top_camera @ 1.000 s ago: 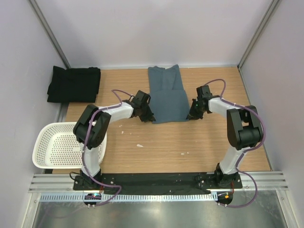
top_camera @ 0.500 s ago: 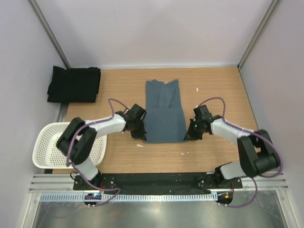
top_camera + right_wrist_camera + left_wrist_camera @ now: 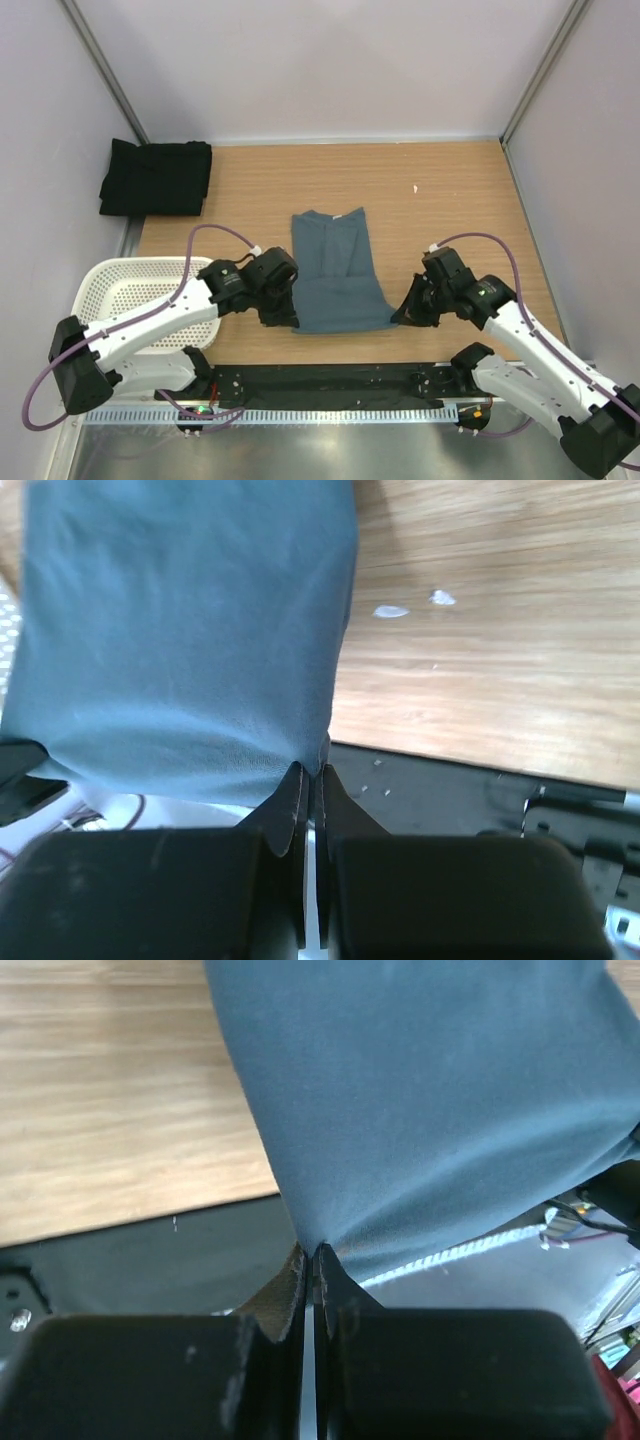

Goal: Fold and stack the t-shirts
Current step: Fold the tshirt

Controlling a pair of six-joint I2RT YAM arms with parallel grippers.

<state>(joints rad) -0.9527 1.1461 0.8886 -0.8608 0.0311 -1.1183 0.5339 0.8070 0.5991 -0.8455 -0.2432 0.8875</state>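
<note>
The T-shirt's near hem (image 3: 345,328) runs straight and squarely faces the collar end (image 3: 334,216), so the robot's right gripper should go on bringing the hem's corner over until the hem gets to the collar end.
The slate blue-grey t-shirt (image 3: 335,270) lies lengthwise on the wooden table, collar end away from me, its near hem lifted. My left gripper (image 3: 291,322) is shut on the near left corner of the blue-grey t-shirt (image 3: 430,1110). My right gripper (image 3: 397,317) is shut on the near right corner, cloth of the blue-grey t-shirt (image 3: 190,640) pinched between its tips. Both hold the hem close to the table's near edge. The black t-shirt (image 3: 155,178) lies folded at the far left corner, apart from both arms.
A white perforated basket (image 3: 130,300) stands at the left edge, partly under my left arm. Small white scraps (image 3: 392,611) lie on the wood to the right of the shirt. A black base strip (image 3: 340,380) runs along the near edge.
Both grippers closed on the near corners and pulled the blue-grey shirt toward me, from the back of the table to its near half. The arms rose outward.
</note>
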